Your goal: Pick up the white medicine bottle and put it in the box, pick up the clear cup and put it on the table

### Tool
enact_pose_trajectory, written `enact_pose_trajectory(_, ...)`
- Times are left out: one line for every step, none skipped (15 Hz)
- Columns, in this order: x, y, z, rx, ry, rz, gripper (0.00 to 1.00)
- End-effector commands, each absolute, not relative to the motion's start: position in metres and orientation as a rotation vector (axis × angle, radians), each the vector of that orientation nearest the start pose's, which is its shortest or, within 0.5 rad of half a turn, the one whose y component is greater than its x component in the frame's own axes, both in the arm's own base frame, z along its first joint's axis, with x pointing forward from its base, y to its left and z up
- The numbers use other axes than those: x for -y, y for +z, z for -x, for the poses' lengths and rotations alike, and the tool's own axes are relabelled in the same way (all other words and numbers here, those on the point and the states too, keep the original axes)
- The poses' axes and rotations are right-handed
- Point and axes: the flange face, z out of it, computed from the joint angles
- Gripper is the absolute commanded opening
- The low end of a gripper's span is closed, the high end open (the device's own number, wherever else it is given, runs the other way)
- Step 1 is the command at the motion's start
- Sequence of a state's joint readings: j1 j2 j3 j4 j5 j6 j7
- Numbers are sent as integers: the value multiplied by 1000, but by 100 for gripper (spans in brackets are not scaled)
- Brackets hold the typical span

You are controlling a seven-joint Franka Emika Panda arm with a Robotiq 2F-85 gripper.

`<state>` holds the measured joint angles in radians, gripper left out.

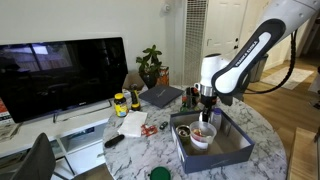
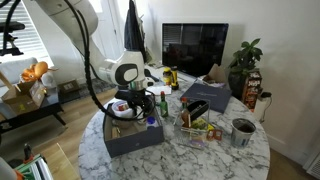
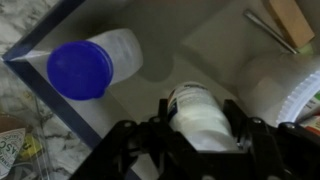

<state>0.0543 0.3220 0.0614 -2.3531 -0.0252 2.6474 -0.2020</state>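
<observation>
Next, I carry the white medicine bottle with my gripper toward the blue-capped bottle and put it down there first, because it is hanging close beside the clear cup (image 1: pixel 202 134).
My gripper (image 3: pixel 200 128) is shut on the white medicine bottle (image 3: pixel 198 108) and holds it just above the floor of the dark blue-grey box (image 3: pixel 190 40). In both exterior views the gripper (image 1: pixel 207 103) (image 2: pixel 135 102) hangs over the box (image 1: pixel 232 152) (image 2: pixel 138 140) on the marble table (image 1: pixel 140 152) (image 2: pixel 215 158). The clear cup (image 1: pixel 203 136) with a reddish inside stands in the box beside the gripper. It also shows at the right edge of the wrist view (image 3: pixel 285 90).
A clear bottle with a blue cap (image 3: pixel 82 68) stands in the box corner. A yellow-labelled bottle (image 1: pixel 120 103), a plant (image 1: pixel 152 68), a TV (image 1: pixel 60 75), a clear plastic bin (image 2: pixel 200 122) and a metal cup (image 2: pixel 243 131) are around the box.
</observation>
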Motion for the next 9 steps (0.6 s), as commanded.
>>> enact_pose_trajectory(-46,177,-524,556,77,3093,32)
enact_pose_trajectory(-42,176,-527,550,68,3092,32)
enact_pose_trajectory(-38,174,-529,538,63,3097,32)
enact_pose_trajectory(-33,172,-529,520,79,3105,32)
enact_pose_trajectory(-29,171,-528,513,110,3106,32)
enact_pose_trajectory(-32,171,-523,533,147,3061,32)
enact_pose_trajectory(-37,176,-517,562,165,3023,32)
enact_pose_trajectory(-42,181,-512,586,179,2987,32)
enact_pose_trajectory(-50,188,-507,616,179,2939,32)
